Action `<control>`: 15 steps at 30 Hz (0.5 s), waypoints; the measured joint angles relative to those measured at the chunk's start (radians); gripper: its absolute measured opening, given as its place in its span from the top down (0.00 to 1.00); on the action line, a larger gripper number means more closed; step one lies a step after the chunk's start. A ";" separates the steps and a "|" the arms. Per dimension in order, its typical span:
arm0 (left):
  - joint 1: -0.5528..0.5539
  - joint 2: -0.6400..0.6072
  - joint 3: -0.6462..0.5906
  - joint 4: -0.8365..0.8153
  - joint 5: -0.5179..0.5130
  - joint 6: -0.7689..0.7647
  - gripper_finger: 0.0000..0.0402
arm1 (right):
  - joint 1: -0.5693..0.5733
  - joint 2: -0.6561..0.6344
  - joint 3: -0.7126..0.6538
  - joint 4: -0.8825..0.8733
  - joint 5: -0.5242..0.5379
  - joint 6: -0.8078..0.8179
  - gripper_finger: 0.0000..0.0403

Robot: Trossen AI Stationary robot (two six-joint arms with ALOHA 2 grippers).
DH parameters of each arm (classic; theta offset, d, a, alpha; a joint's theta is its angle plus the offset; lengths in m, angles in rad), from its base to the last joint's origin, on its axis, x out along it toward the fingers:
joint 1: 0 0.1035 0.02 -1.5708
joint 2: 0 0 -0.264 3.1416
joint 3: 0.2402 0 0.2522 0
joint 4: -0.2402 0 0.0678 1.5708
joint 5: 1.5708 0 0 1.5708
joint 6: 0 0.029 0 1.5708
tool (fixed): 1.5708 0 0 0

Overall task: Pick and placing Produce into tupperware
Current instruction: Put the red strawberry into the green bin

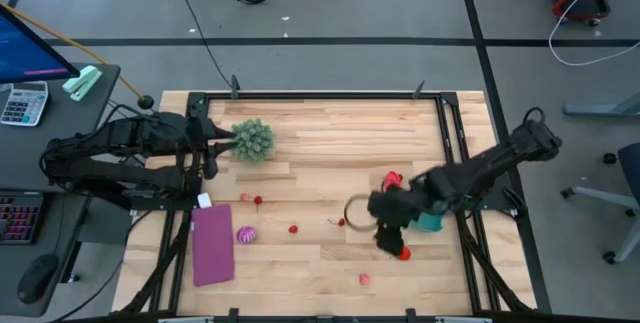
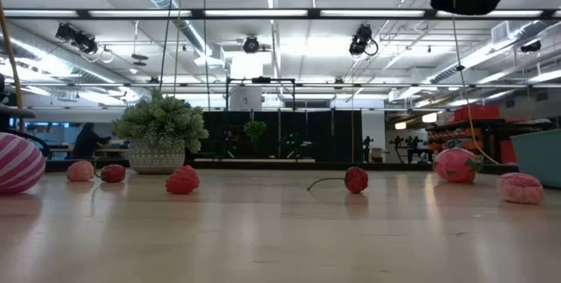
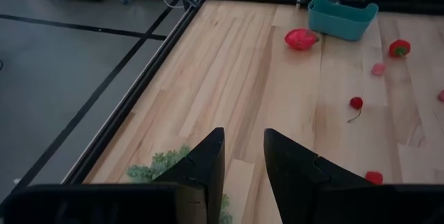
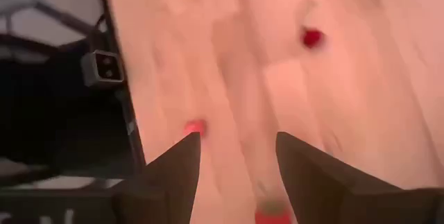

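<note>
My right gripper should keep going down until its fingers close around the green stem of the red piece [image 1: 404, 253]. The piece is clear of its neighbours and still lies on the table, below the open fingers.
The produce lies scattered on the wooden table: a magenta striped ball [image 1: 246, 234], a stemmed cherry [image 1: 340, 222], small red and pink pieces [image 1: 293, 229] [image 1: 364, 279], and a larger red piece [image 1: 392, 178]. The teal tupperware [image 1: 432, 222] stands at the table's right, half hidden under my right arm. My right gripper [image 1: 390, 245] hovers open, pointing down, beside a red piece [image 1: 403, 254], which shows low between its fingers [image 4: 270, 216]. My left gripper [image 1: 215, 148] waits open at the far left, next to the green plant ball [image 1: 253, 139].
A flat purple mat [image 1: 212, 245] lies at the near left, beside the striped ball. A black frame [image 1: 455, 143] borders the table. The middle of the table between the arms holds only small pieces. In the low view, the potted plant [image 2: 160, 134] stands at the far left.
</note>
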 joint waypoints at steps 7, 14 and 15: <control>0.000 0.000 0.000 -0.060 0.000 -0.010 0.73 | 0.141 0.120 -0.023 0.012 0.150 0.036 0.51; -0.001 0.000 0.000 -0.102 0.000 -0.089 0.73 | 0.155 0.307 -0.023 -0.023 0.117 -0.023 0.51; -0.001 0.000 0.000 -0.103 0.000 -0.094 0.73 | 0.154 0.325 -0.023 -0.031 0.107 -0.026 0.51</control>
